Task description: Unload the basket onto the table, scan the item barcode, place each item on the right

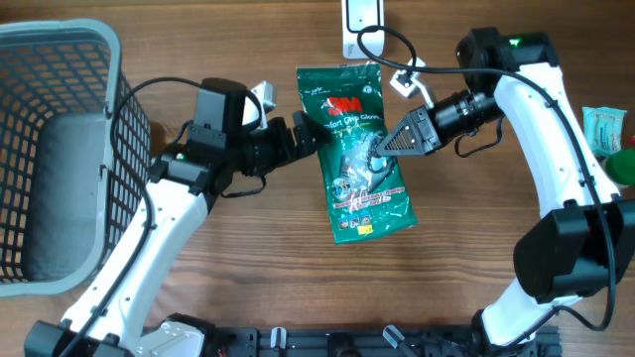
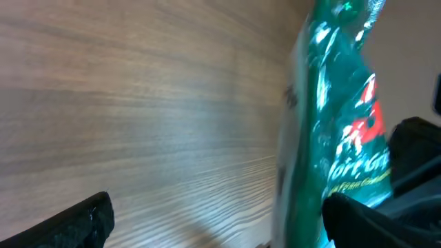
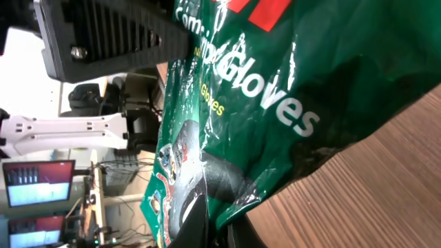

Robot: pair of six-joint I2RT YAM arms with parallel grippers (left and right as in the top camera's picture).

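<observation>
My left gripper should hold the packet while my right gripper takes the packet's lower end (image 1: pixel 372 214) and turns it, because the packet's printed front (image 1: pixel 347 124) is facing up in my right gripper.
The item, a green glove packet (image 1: pixel 355 149), is held above the table with its printed front facing the overhead camera; its barcode does not show in any view. My right gripper (image 1: pixel 381 149) is shut on the packet's right edge, and in the right wrist view the jaws (image 3: pixel 222 231) pinch the green film (image 3: pixel 275 83). My left gripper (image 1: pixel 309 137) stands open at the packet's upper left edge. In the left wrist view one black finger (image 2: pixel 86 220) is far left and the other (image 2: pixel 372 220) lies against the packet (image 2: pixel 341 117).
A grey mesh basket (image 1: pixel 50 149) fills the left side. A white scanner stand (image 1: pixel 362 25) sits at the back edge just above the packet. Green items (image 1: pixel 610 134) lie at the far right edge. The right gripper body (image 3: pixel 103 34) looms to the right of the packet.
</observation>
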